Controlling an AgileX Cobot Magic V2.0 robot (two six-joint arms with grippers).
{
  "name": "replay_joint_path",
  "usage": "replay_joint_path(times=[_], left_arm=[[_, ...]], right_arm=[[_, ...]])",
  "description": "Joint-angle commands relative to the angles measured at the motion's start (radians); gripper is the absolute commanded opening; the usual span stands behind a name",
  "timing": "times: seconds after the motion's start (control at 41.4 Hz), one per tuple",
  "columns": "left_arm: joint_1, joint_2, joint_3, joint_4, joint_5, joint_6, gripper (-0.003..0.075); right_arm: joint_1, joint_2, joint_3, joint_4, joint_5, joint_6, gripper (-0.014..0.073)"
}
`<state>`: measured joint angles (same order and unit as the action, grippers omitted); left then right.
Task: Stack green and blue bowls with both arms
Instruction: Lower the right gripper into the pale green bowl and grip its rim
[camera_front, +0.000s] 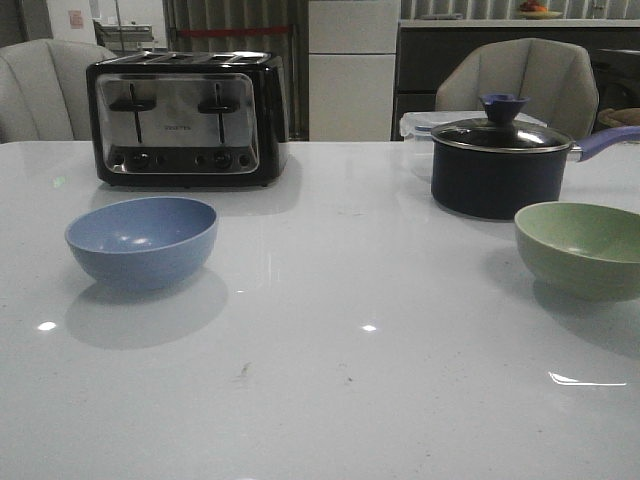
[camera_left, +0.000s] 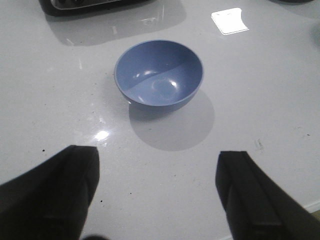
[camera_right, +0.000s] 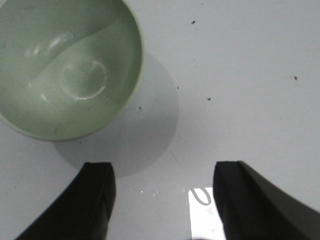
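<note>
The blue bowl (camera_front: 141, 242) will nest with its rim higher than the green bowl's once I stack it, because the bowls have flared sides (camera_front: 580, 268) and similar widths.
The dusty blue bowl (camera_front: 142, 242) stands upright and empty on the left of the white table. It also shows in the left wrist view (camera_left: 159, 75), ahead of my left gripper (camera_left: 160, 192), which is open, empty and clear of it. The sage green bowl (camera_front: 581, 248) stands upright and empty at the right edge of the front view. In the right wrist view it (camera_right: 65, 65) lies ahead and to one side of my right gripper (camera_right: 165, 200), which is open and empty. Neither arm shows in the front view.
A black and chrome toaster (camera_front: 185, 118) stands behind the blue bowl. A dark blue lidded saucepan (camera_front: 500, 160) with its handle to the right stands just behind the green bowl, a clear container behind it. Chairs stand beyond the table's far edge.
</note>
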<state>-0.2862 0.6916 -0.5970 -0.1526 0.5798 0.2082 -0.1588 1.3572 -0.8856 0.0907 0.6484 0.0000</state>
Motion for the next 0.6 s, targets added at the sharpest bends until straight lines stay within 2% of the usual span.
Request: replay_joint_path(times=[0.0, 0.145, 0.435, 0.58], left_arm=[[-0.016, 0.003, -0.033, -0.015, -0.084, 0.002, 0.0526], [-0.016, 0.003, -0.033, -0.015, -0.084, 0.002, 0.0526], [-0.016, 0.003, -0.033, -0.015, -0.084, 0.002, 0.0526], [-0.016, 0.003, -0.033, -0.015, -0.084, 0.002, 0.0526]], right_arm=[[-0.012, 0.080, -0.109, 0.078, -0.008, -0.074, 0.0528], [-0.012, 0.235, -0.230, 0.165, 0.029, -0.167, 0.0528], [-0.012, 0.441, -0.383, 0.170, 0.047, -0.176, 0.0524], [-0.012, 0.488, -0.424, 0.168, 0.049, -0.184, 0.0416]])
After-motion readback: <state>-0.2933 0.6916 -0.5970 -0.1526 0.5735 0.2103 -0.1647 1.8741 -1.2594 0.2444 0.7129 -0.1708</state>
